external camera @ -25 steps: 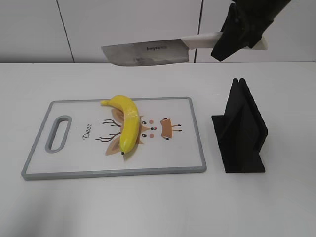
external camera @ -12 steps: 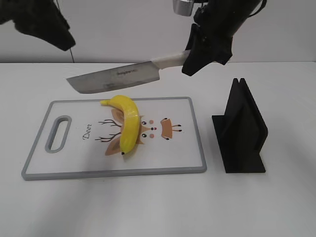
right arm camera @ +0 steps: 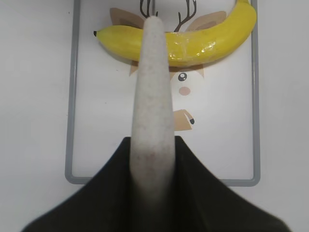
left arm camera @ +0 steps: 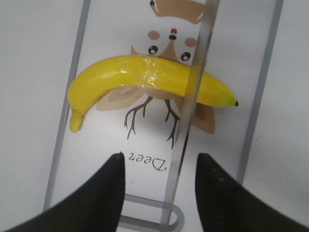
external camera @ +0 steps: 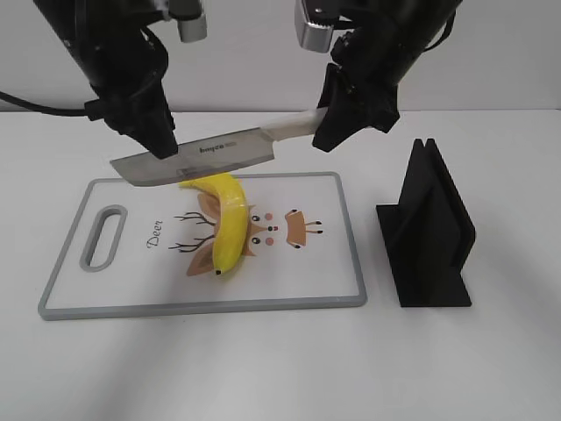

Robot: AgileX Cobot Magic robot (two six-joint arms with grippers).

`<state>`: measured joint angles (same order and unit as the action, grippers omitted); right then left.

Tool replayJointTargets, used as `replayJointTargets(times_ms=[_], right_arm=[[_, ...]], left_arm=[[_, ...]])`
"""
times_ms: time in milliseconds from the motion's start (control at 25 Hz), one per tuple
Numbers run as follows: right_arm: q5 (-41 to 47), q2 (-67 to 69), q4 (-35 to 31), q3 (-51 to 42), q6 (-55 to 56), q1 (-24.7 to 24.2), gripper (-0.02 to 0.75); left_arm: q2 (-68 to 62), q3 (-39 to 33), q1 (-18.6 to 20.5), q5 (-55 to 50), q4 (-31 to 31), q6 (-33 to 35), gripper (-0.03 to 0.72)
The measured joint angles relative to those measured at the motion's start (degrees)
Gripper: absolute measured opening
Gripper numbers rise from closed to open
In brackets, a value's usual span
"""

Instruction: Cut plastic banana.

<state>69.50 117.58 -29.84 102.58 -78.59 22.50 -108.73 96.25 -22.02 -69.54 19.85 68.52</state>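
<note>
The plastic banana [external camera: 231,219] should stay in one piece when the robot pushes the blade down across it, because the yellow skin [left arm camera: 145,71] is unbroken from stem to tip.
The yellow plastic banana [external camera: 226,224] lies on the cutting board [external camera: 202,305], stem at the far end. My right gripper [external camera: 337,123] is shut on the white handle [external camera: 294,129] of a knife. It holds the blade [external camera: 197,158] level just above the banana's far end. In the right wrist view the handle [right arm camera: 152,96] runs out from the gripper [right arm camera: 152,145] over the banana [right arm camera: 193,38]. My left gripper [external camera: 160,145] is open over the blade's tip. In the left wrist view the blade's spine [left arm camera: 193,96] passes between its fingers [left arm camera: 104,193] and crosses the banana [left arm camera: 145,79].
A black knife stand [external camera: 427,232] stands on the white table to the right of the board. The board has a grey rim [left arm camera: 72,72], a handle slot [external camera: 103,237] at its left end and a deer print in the middle.
The knife has come down and to the left, from high above the table to just over the banana. The left arm has come in from the upper left and down over the blade's tip.
</note>
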Motion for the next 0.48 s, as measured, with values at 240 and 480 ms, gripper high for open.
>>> replayJointTargets(times_ms=[240, 480], right_arm=[[-0.28, 0.61, 0.03, 0.00, -0.38, 0.00, 0.170], [-0.81, 0.61, -0.38, 0.07, -0.92, -0.38, 0.170]], left_arm=[[-1.80, 0.20, 0.17, 0.00, -1.79, 0.11, 0.419], [-3.04, 0.26, 1.20, 0.00, -2.33, 0.11, 0.417]])
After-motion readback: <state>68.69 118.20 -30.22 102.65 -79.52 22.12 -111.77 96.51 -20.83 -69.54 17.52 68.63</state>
